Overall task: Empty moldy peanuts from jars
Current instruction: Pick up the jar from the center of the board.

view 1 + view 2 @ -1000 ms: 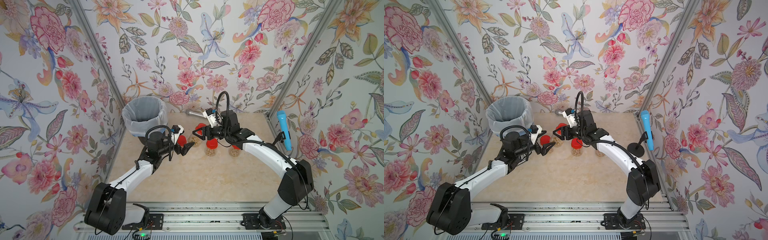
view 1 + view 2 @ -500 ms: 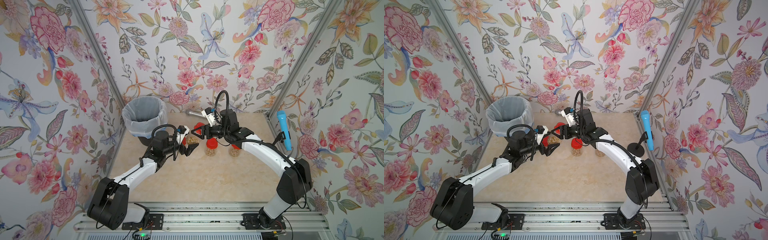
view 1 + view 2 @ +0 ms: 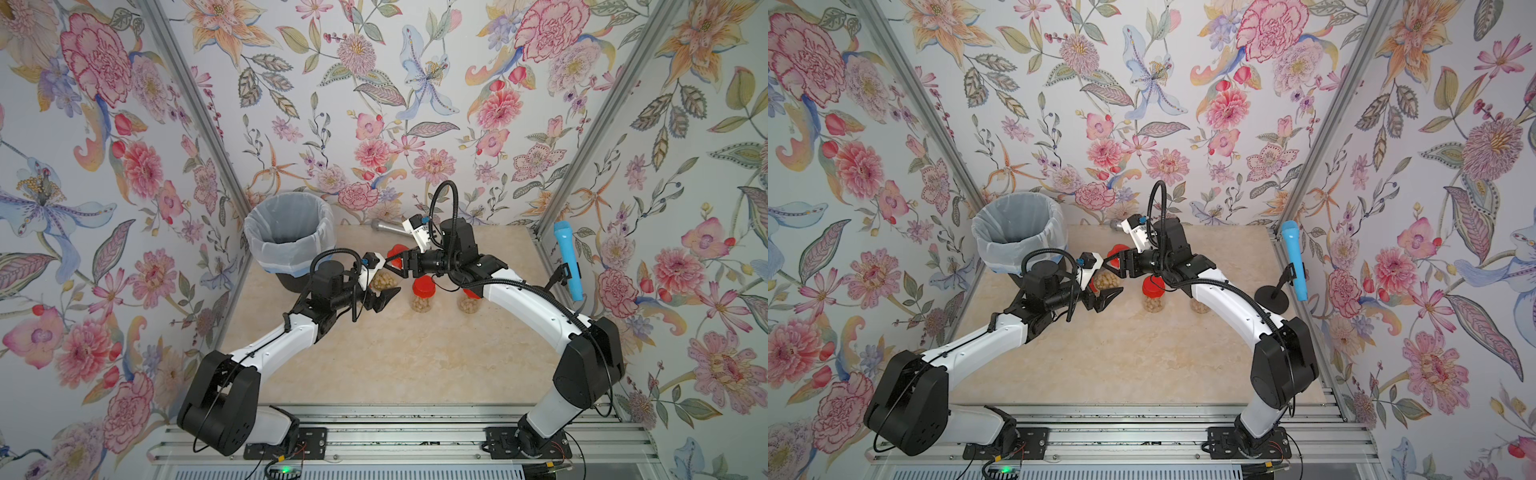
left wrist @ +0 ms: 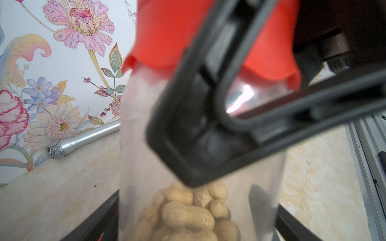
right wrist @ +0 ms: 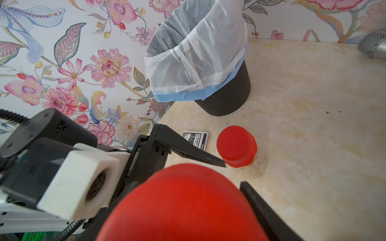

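Note:
The red lid (image 4: pixel 168 36) has my right gripper's finger slanting past it over the clear body (image 4: pixel 158 172). Next, I open, move back and grip only the lid straight on before I twist.
My right gripper (image 3: pixel 395 264) is shut on the red lid (image 3: pixel 397 252) of one of the jars (image 3: pixel 382 281), which holds peanuts (image 4: pixel 188 217). That lid (image 5: pixel 181 204) fills the space between its fingers. My left gripper (image 3: pixel 386 287) has its jaws on both sides of this jar's clear body (image 4: pixel 142 167), not yet touching it. A right finger (image 4: pixel 198 125) crosses in front of the jar. Two more red-lidded jars (image 3: pixel 422 296) (image 3: pixel 469 302) stand just right of it. Another jar (image 5: pixel 237 146) stands beside the left gripper's finger (image 5: pixel 198 155).
A black bin with a white bag (image 3: pixel 289 241) stands at the back left, close to the left arm. A silver microphone (image 3: pixel 388 226) lies along the back wall. On the right is a blue microphone on a stand (image 3: pixel 567 259). A playing-card box (image 5: pixel 195 139) lies near the bin.
My left gripper has moved a little to the right, to the jar in my right gripper, and its jaws are now open around the body. The right arm has stayed put.

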Motion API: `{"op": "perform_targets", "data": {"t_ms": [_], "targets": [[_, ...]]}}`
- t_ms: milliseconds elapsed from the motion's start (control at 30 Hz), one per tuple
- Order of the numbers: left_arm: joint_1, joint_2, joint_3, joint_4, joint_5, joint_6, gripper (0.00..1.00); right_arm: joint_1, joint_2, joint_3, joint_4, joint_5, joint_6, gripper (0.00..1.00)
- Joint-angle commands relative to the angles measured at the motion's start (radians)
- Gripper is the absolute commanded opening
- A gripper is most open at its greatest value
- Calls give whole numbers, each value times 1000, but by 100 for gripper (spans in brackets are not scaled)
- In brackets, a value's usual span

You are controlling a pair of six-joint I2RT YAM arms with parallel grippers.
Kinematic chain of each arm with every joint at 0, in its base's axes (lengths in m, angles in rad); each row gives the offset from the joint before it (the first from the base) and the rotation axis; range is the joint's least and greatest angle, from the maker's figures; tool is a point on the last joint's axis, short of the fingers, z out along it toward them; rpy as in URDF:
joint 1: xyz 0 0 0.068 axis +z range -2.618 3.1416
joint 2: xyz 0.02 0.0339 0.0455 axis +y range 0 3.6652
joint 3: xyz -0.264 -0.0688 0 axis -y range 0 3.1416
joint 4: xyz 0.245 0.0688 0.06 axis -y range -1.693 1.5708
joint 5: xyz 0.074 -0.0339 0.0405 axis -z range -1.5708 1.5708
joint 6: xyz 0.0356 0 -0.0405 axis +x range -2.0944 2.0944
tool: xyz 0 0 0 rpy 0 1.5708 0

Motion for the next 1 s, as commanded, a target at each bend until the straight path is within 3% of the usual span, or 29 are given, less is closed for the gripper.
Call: {"op": "perform_targets", "data": {"t_ms": [0,233,367,500,567,767,967], "targets": [[-7,15,35,-15,-12,24,89,8,-1,12,39,-20,12,57],[-9,39,64,-57,-16,40,74,11,-2,9,39,-19,11,58],[-11,40,67,-62,-30,47,60,9,-1,3,39,-18,9,60],[-11,35,60,-62,-43,58,51,9,-3,-5,39,-18,11,65],[-11,35,55,-61,-57,64,46,9,-7,-8,39,-13,14,74],[-11,43,52,-54,-82,70,39,9,-39,-32,39,17,20,89],[-10,21,23,4,-112,81,36,8,-58,-54,38,21,18,92]]}}
